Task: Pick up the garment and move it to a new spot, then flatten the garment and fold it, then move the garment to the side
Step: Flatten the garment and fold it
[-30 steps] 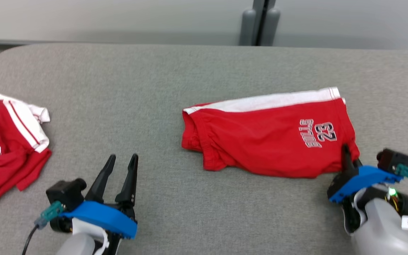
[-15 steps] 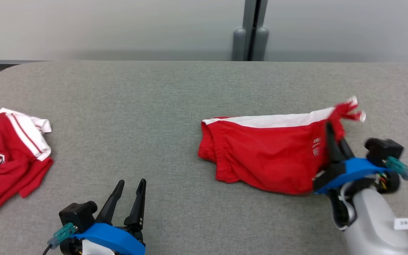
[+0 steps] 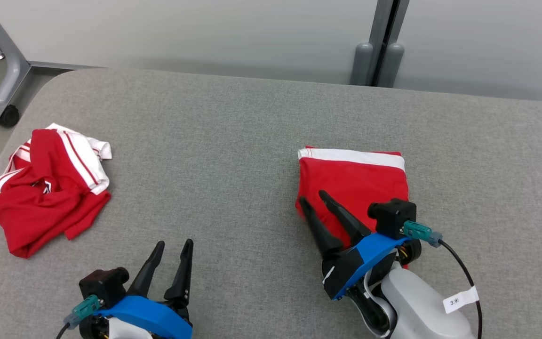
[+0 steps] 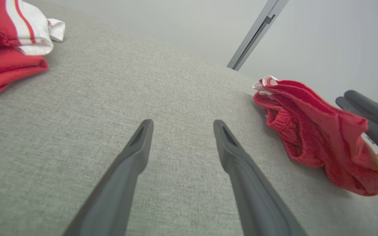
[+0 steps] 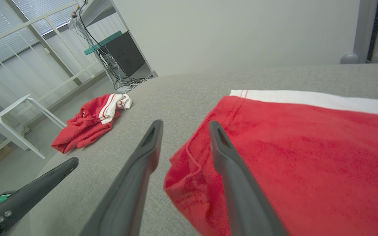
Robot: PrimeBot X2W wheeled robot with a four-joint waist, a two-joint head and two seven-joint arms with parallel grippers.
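My gripper is about to pull the edge of the red shorts (image 3: 356, 180), whose layers lie flat and stacked at the white waistband (image 3: 354, 157), so I expect the shorts to slide along together and stay folded.
The garment, red shorts (image 3: 353, 186) with a white side stripe, lies folded in half on the grey table (image 3: 214, 141), right of centre. My right gripper (image 3: 313, 197) is open at the fold's near left corner, nothing between its fingers. In the right wrist view, the right gripper (image 5: 185, 124) has one finger over the red shorts (image 5: 307, 147) and the other over bare table. My left gripper (image 3: 174, 243) stands open near the front edge, well left of the shorts. From the left wrist view, the left gripper (image 4: 183, 124) is open and the shorts (image 4: 310, 131) lie to its right.
A second, crumpled red and white garment (image 3: 50, 188) lies near the table's left edge. Beyond that corner stands a wheeled grey frame leg (image 3: 7, 70). A wall post (image 3: 379, 47) rises behind the table. A white stool (image 5: 15, 108) stands off the table's left.
My right gripper carried the shorts' right end over to the left, folding them in half, then let go and opened. The head camera also shifted. The left gripper moved slightly.
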